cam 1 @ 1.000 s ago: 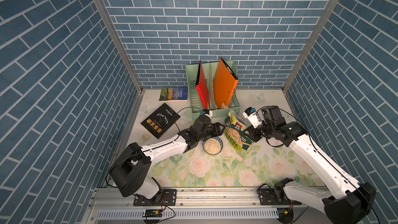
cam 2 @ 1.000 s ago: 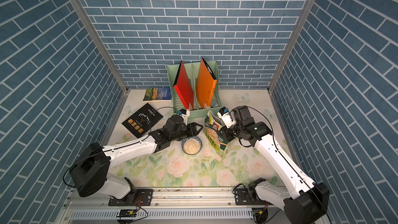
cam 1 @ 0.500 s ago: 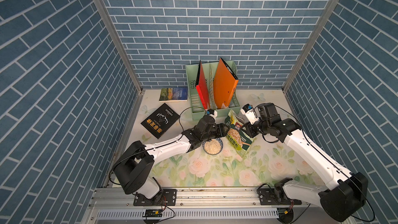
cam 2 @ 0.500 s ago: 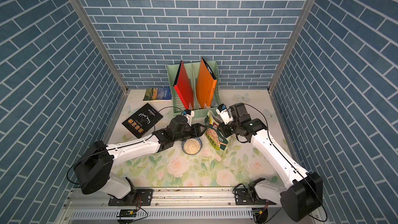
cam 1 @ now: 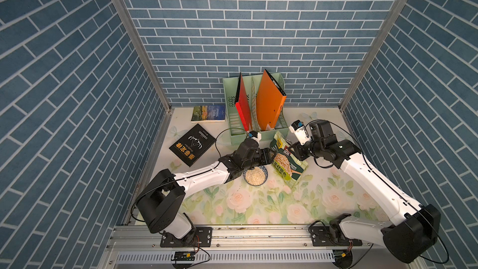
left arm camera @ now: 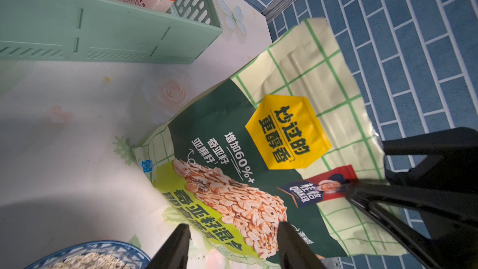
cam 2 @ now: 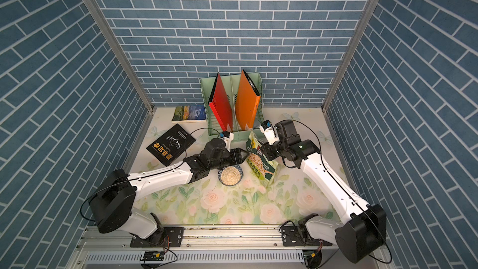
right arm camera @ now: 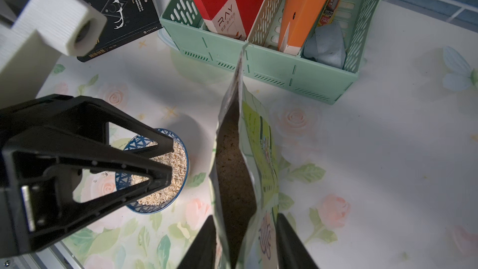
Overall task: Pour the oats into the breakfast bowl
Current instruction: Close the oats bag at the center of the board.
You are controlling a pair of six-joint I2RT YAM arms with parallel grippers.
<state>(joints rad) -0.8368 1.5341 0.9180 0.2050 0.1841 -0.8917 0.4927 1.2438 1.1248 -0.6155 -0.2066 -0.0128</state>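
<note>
Oats fill the bowl and the pouch's opening [right arm camera: 232, 169] gapes under my right gripper, so next my right gripper pinches its top edges [right arm camera: 254, 192] together before backing away.
The breakfast bowl [cam 1: 265, 175] [cam 2: 242, 175] [right arm camera: 144, 207] stands on the floral mat, with pale oats [cam 1: 255, 177] [cam 2: 230, 175] [right arm camera: 178, 166] heaped inside. Just right of it stands the green-checked pouch [cam 1: 285, 164] [cam 2: 260, 163] [left arm camera: 258, 151] [right arm camera: 258, 151], upright, its mouth gaping. My right gripper [cam 1: 292, 151] [right arm camera: 245, 218] is open, one finger on either side of the pouch's top, which is not pinched. My left gripper [cam 1: 270, 156] [cam 2: 243, 157] [left arm camera: 232, 229] [right arm camera: 170, 161] is open and empty. It hovers over the bowl's far rim and points at the pouch's front.
A mint file holder [cam 1: 258, 138] [right arm camera: 284, 73] with a red and an orange folder stands right behind the bowl and pouch. A black book [cam 1: 192, 144] and a second book [cam 1: 209, 113] lie at the back left. Brick walls close in on three sides.
My left gripper has moved slightly right, closer to the pouch. My right gripper has shifted slightly along the pouch's top. The pouch and the bowl stay put.
</note>
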